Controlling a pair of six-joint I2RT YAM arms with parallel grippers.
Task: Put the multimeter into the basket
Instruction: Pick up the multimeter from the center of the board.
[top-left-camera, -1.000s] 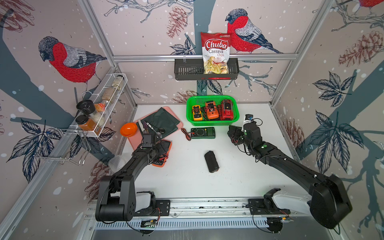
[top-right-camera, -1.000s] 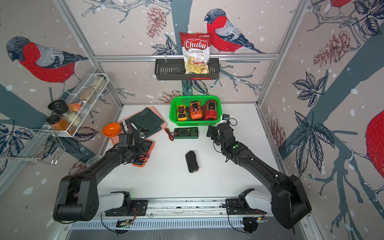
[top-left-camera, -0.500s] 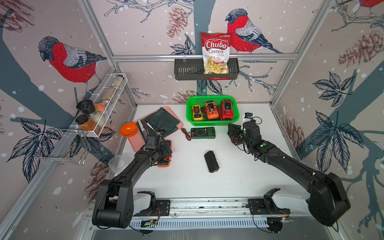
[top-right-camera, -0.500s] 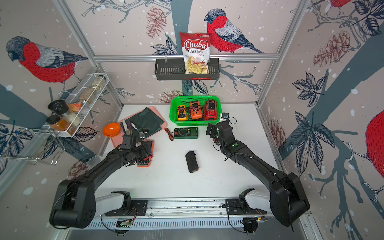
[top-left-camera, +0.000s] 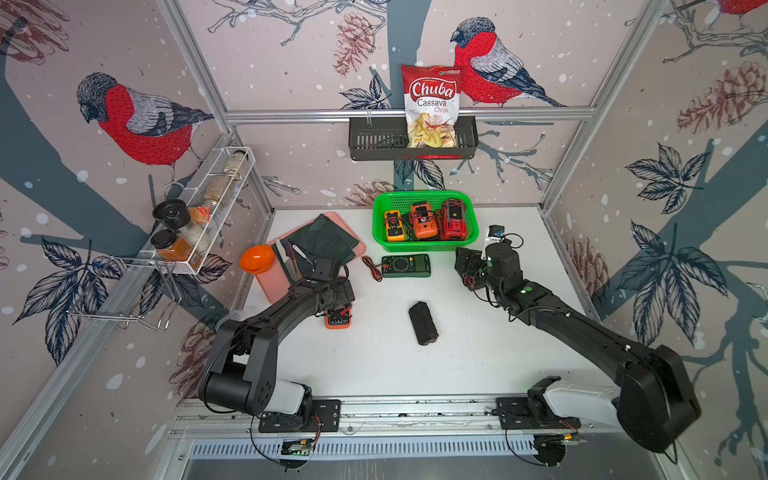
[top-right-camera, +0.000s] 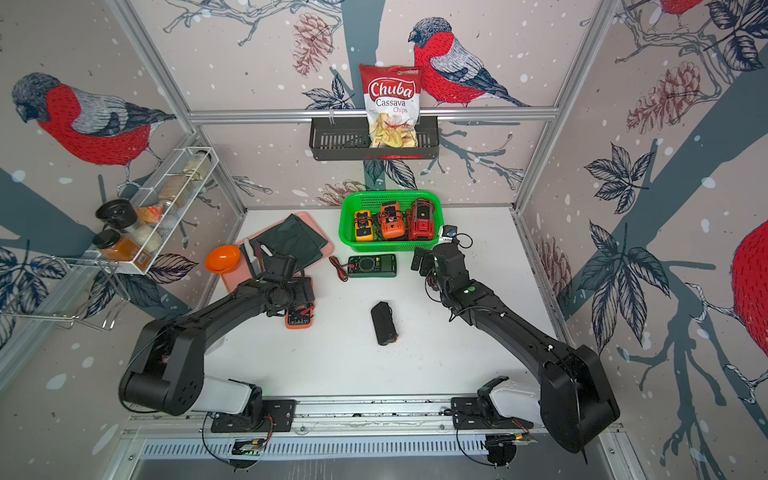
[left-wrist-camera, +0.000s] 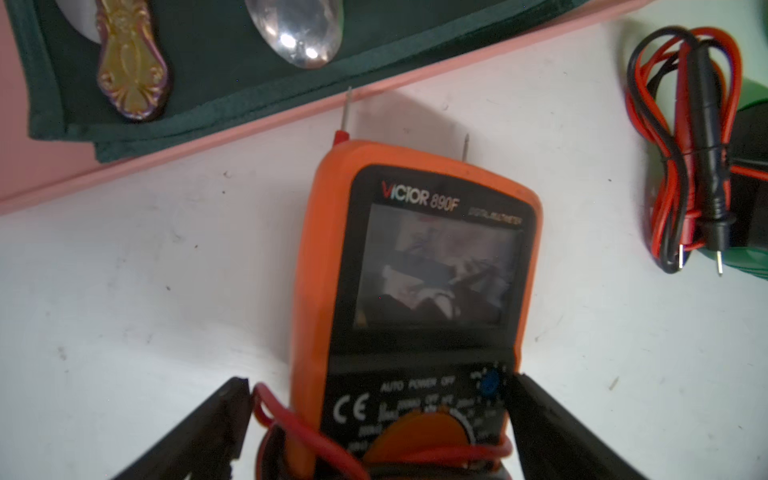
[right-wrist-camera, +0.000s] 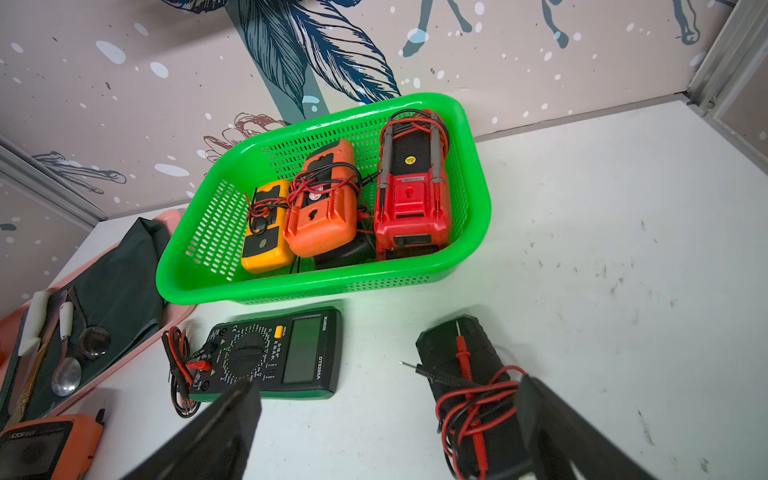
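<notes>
The orange multimeter (left-wrist-camera: 428, 268) lies at an angle to my left gripper's open fingers. Next, my left gripper turns to line up squarely with it and closes around the dial end (left-wrist-camera: 420, 436) before lifting.
An orange multimeter (top-left-camera: 340, 320) (left-wrist-camera: 415, 257) lies face up on the white table beside the pink tray. My left gripper (top-left-camera: 336, 293) (left-wrist-camera: 379, 384) is open and straddles its dial end, with red lead wire beside one finger. The green basket (top-left-camera: 419, 194) (right-wrist-camera: 332, 286) stands at the back and holds a yellow, an orange and a red multimeter. In front of it lies a green multimeter (top-left-camera: 407, 266) (right-wrist-camera: 282, 353). My right gripper (top-left-camera: 467, 266) (right-wrist-camera: 387, 388) hangs open over a black multimeter (right-wrist-camera: 465, 357) wrapped in red and black leads, right of the green one.
Another black multimeter (top-left-camera: 423, 318) lies mid-table. A pink tray (top-left-camera: 270, 286) at the left carries a dark green cloth, cutlery and an orange bowl (top-left-camera: 257, 258). On the back wall a dark shelf (top-left-camera: 374, 145) holds a chips bag. The left wall has a wire rack (top-left-camera: 199, 216) of jars.
My left gripper has slid a little to the right, turning the orange multimeter and shifting it along. The right gripper has stayed almost still, open.
</notes>
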